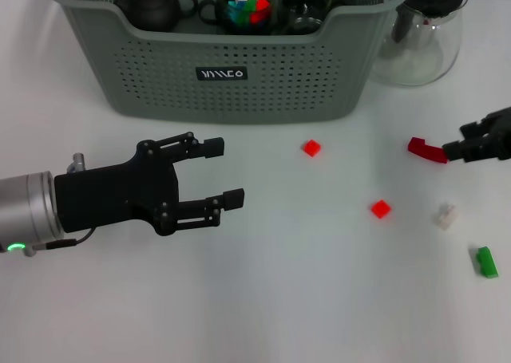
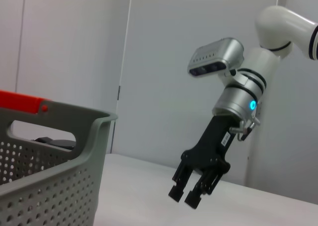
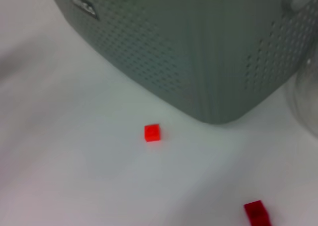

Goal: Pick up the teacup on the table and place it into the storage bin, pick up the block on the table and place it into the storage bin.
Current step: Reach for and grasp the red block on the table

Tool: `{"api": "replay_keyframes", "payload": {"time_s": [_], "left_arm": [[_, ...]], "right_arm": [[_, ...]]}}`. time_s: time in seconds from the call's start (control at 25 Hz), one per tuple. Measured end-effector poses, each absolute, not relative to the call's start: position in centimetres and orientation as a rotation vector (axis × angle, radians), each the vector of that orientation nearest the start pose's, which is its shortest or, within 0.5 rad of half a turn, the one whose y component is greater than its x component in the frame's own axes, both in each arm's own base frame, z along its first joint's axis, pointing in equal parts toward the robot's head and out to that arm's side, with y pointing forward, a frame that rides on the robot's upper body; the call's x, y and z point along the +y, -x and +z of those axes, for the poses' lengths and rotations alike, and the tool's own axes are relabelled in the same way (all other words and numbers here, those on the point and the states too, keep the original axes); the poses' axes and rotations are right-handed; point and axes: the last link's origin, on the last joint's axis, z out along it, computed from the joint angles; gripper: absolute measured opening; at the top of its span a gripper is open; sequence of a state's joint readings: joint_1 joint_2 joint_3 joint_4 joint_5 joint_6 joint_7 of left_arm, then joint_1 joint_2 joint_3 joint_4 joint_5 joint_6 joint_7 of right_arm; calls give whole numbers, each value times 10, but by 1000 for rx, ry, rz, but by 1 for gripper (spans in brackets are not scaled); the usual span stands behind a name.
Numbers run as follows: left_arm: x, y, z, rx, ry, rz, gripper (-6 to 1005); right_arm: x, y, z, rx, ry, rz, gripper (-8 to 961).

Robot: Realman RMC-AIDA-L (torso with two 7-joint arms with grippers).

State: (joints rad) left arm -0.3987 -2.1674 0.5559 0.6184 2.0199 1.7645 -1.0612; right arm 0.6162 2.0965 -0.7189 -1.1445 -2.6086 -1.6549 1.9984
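I should take the dark red curved block point(image 1: 426, 149) with my right gripper, closing on its near end point(image 1: 438, 155) and carrying it to the storage bin, because the block is far from my left gripper.
The grey-green storage bin point(image 1: 239, 76) stands at the back, and its corner also shows in the left wrist view point(image 2: 74, 176) and the right wrist view point(image 3: 208, 52). Inside it sit a dark teapot point(image 1: 156, 8), a dark teacup point(image 1: 243, 10) filled with coloured blocks, and a glass cup point(image 1: 305, 8). Loose blocks lie on the table: two red squares point(image 1: 311, 147) point(image 1: 381, 208), a dark red curved one point(image 1: 427, 150), a white one point(image 1: 445, 215) and a green one point(image 1: 486, 262). My left gripper point(image 1: 223, 171) hovers open and empty at the front left. My right gripper point(image 1: 459, 140) is open at the right edge, above the table near the curved block.
A clear glass jug point(image 1: 423, 32) with a dark lid stands right of the bin. The left wrist view shows the right arm's gripper point(image 2: 185, 196) pointing down over the table. A red square block point(image 3: 152, 132) lies before the bin's corner, and a darker red one point(image 3: 256, 213) lies closer.
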Motion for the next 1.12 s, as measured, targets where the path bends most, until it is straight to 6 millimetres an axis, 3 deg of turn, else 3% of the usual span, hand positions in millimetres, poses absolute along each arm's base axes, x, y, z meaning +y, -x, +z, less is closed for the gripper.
{"api": "replay_keyframes", "payload": {"time_s": [0.28, 0.52, 1.12], "left_arm": [[264, 273, -26, -430, 2707, -949, 785], [264, 273, -28, -437, 2708, -954, 785], [265, 275, -31, -460, 2699, -937, 785]], "right_arm": [[362, -273, 36, 995, 2613, -159, 513], [367, -279, 29, 964, 2589, -175, 459], [374, -291, 16, 907, 2560, -208, 460]]}}
